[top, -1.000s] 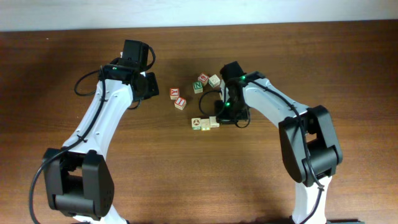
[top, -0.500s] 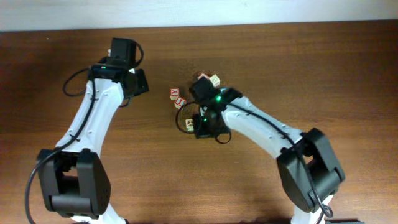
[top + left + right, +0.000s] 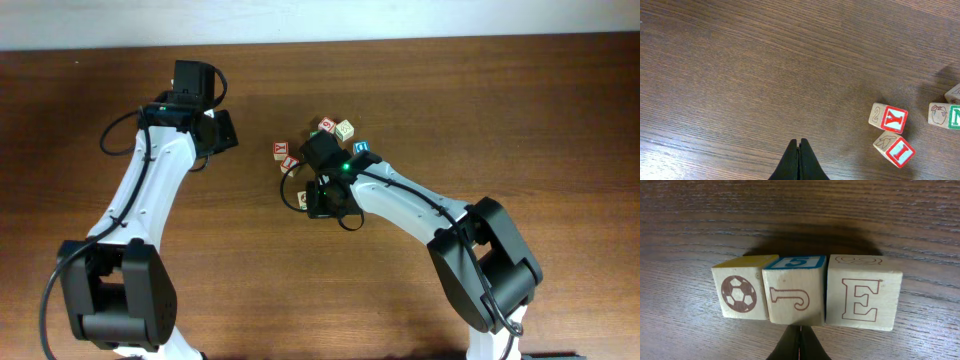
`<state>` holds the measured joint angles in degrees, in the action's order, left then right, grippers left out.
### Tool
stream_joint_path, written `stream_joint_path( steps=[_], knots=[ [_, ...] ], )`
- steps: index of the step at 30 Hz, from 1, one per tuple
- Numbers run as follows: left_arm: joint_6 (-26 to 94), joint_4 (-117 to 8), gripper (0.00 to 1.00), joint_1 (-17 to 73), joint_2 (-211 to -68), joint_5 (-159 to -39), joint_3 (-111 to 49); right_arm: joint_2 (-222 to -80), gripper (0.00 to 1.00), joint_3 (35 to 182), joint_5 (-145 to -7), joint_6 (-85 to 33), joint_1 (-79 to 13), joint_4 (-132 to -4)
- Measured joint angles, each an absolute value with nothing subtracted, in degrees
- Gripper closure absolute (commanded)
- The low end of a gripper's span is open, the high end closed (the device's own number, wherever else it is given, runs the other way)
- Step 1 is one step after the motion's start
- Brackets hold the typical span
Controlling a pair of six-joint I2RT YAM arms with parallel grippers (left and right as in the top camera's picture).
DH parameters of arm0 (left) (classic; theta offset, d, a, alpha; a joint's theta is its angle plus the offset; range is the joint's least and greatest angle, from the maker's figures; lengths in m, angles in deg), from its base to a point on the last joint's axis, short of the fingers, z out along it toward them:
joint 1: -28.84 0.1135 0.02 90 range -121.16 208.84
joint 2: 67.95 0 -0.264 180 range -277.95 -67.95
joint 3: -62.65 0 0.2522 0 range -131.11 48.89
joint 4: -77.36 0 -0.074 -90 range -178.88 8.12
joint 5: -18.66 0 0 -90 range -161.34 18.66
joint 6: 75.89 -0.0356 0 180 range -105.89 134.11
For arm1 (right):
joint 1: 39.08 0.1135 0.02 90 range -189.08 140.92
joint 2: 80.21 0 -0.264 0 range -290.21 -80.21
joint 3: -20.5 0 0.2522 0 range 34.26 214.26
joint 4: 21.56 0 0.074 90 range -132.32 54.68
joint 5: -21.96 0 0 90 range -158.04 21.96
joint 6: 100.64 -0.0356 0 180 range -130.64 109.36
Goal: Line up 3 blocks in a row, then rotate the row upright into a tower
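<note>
The robot's right gripper is at the J block's near side (image 3: pixel 794 301), so it should move to the E block's free side (image 3: pixel 897 301) and squeeze the row of blocks together with the left gripper.
Three light-wood blocks stand side by side in the right wrist view: a soccer-ball block (image 3: pixel 742 294) with a yellow top, a J block (image 3: pixel 794 291) with a blue-framed top, and an E block (image 3: pixel 863 292). My right gripper (image 3: pixel 800 328) is shut, its tips against the near face of the J block. From overhead the right gripper (image 3: pixel 322 195) covers the row; only one block end (image 3: pixel 303 199) peeks out at its left. My left gripper (image 3: pixel 799 143) is shut and empty over bare wood, far left of the blocks (image 3: pixel 226 131).
Loose cubes lie behind the row: a red Y cube (image 3: pixel 280 150), a red I cube (image 3: pixel 291 163), a green N cube (image 3: pixel 327 126), a cream cube (image 3: pixel 345 129) and a blue cube (image 3: pixel 362 148). The Y cube (image 3: pixel 888 118) and I cube (image 3: pixel 894 148) also show in the left wrist view.
My right arm swung left and now sits over the row of three blocks, which has shifted a little left. The blue cube came into sight. My left arm drew back to the left.
</note>
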<state>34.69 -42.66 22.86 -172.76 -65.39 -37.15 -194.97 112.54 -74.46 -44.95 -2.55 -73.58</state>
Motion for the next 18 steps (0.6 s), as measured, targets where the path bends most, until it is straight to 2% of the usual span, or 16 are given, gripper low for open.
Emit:
stream_joint_path(
  steps=[5,8,10,14,18],
  knots=[
    [34.67,-40.23,1.0,22.88,-172.74,-66.04,-37.56,-191.62,0.96,113.74,-75.25,-43.22,-3.8,-79.96],
    [35.0,-32.28,1.0,22.82,-170.99,-71.24,-38.15,-182.25,0.96,116.1,-79.49,-37.56,-13.7,-81.67],
    [35.17,-34.77,1.0,21.33,-170.05,-78.92,-34.46,-183.27,0.96,115.18,-85.43,-33.12,-20.08,-80.62],
    [38.78,-52.78,1.0,18.01,-169.64,-85.08,-18.04,-190.33,0.96,110.79,-90.5,-31.16,-19.82,-74.54],
    [39.3,-59.38,1.0,14.66,-172.94,-88.79,-14.42,-190.94,0.96,109.57,-91.29,-31.18,-19.82,-71.18]
  ],
)
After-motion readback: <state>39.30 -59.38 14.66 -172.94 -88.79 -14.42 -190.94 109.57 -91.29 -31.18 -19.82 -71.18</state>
